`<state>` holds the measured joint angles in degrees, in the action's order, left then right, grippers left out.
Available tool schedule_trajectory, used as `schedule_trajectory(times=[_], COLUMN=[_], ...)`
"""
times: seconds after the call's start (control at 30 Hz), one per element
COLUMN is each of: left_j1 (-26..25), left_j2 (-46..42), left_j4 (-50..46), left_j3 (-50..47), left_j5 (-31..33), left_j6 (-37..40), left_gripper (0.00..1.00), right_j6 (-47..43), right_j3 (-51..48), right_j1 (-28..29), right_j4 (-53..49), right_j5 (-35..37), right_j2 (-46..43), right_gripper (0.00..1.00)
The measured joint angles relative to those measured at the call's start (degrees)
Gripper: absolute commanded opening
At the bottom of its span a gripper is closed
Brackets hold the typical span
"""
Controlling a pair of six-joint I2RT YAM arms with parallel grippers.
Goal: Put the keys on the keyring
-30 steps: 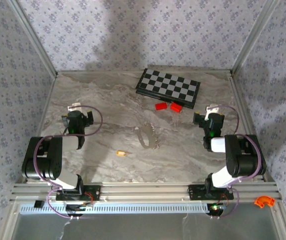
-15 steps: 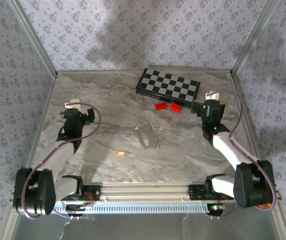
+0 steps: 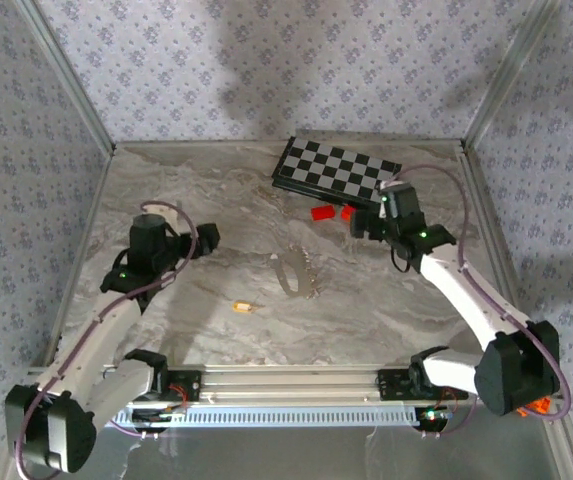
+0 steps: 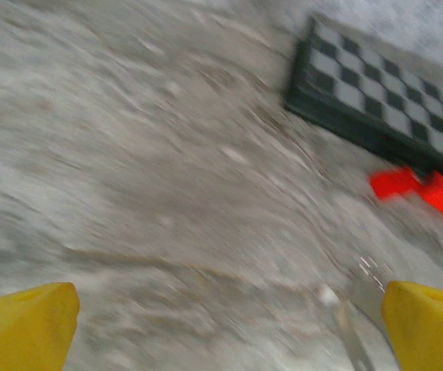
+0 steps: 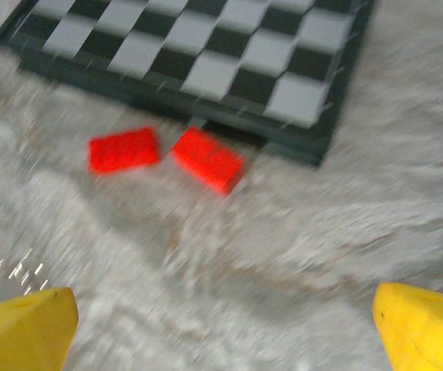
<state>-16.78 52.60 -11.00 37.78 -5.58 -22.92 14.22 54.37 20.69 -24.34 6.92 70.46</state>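
My left gripper keeps moving with open fingers toward the loops at the silver keyring's near end (image 3: 313, 292), which stick out over clear marble, and closes on them there.
A flat silver plate (image 3: 288, 272) with a row of small rings (image 3: 308, 285) lies mid-table. A small brass key (image 3: 243, 307) rests apart, to its lower left. My left gripper (image 3: 206, 238) hovers left of the plate, jaws open and holding nothing. In the left wrist view its yellow fingertips (image 4: 22, 328) stand wide apart, with blurred metal of the plate (image 4: 358, 303) just inside the right one. My right gripper (image 3: 362, 226) hangs open near the red blocks, right of the plate. Its yellow fingertips (image 5: 25, 328) frame bare table, with faint glints at the left edge.
A folded checkerboard (image 3: 338, 174) lies at the back, also seen from the left wrist (image 4: 387, 100) and the right wrist (image 5: 206, 54). Two red blocks (image 3: 334, 212) sit in front of it, near my right gripper (image 5: 225, 328). Patterned walls enclose the marble table (image 3: 216, 190).
Both arms have unfolded from near their bases and reached inward toward the table's middle. The left gripper swung right, the right gripper swung left to the red blocks. The plate and the key stayed put.
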Motion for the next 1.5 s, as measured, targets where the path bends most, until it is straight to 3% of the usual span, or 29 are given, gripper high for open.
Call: schedule_trajectory(times=[0.13,0.3,0.57,0.73,1.23,1.5], left_j1=[-7.1,-14.1,-27.5,-34.1,-40.8,-42.2], left_j2=[-0.1,0.2,8.5,18.4,41.0,47.2], left_j4=[-1.0,-0.9,-1.4,-3.0,-5.0,-7.5], left_j3=[0.0,0.0,1.4,7.1,21.5,26.1], left_j5=[-6.7,-11.4,-8.6,-3.9,0.1,1.2], left_j6=[-0.3,-0.8,-1.6,-2.2,-3.2,-3.1], left_gripper=[1.00,1.00,0.99,0.88,0.54,0.39], right_j6=[0.8,2.6,5.7,7.0,7.5,7.4], right_j3=[-0.3,-4.1,-11.6,-15.2,-21.0,-22.8], right_j1=[4.4,5.2,3.2,-2.1,-8.5,-10.2], right_j4=[-4.7,-5.9,-4.4,-1.6,-0.1,0.4], right_j5=[-6.2,-12.3,-17.1,-20.0,-21.5,-23.1], right_j2=[1.2,0.4,-2.2,-4.1,-14.5,-16.4], right_gripper=[1.00,1.00,0.99,1.00,1.00,1.00])
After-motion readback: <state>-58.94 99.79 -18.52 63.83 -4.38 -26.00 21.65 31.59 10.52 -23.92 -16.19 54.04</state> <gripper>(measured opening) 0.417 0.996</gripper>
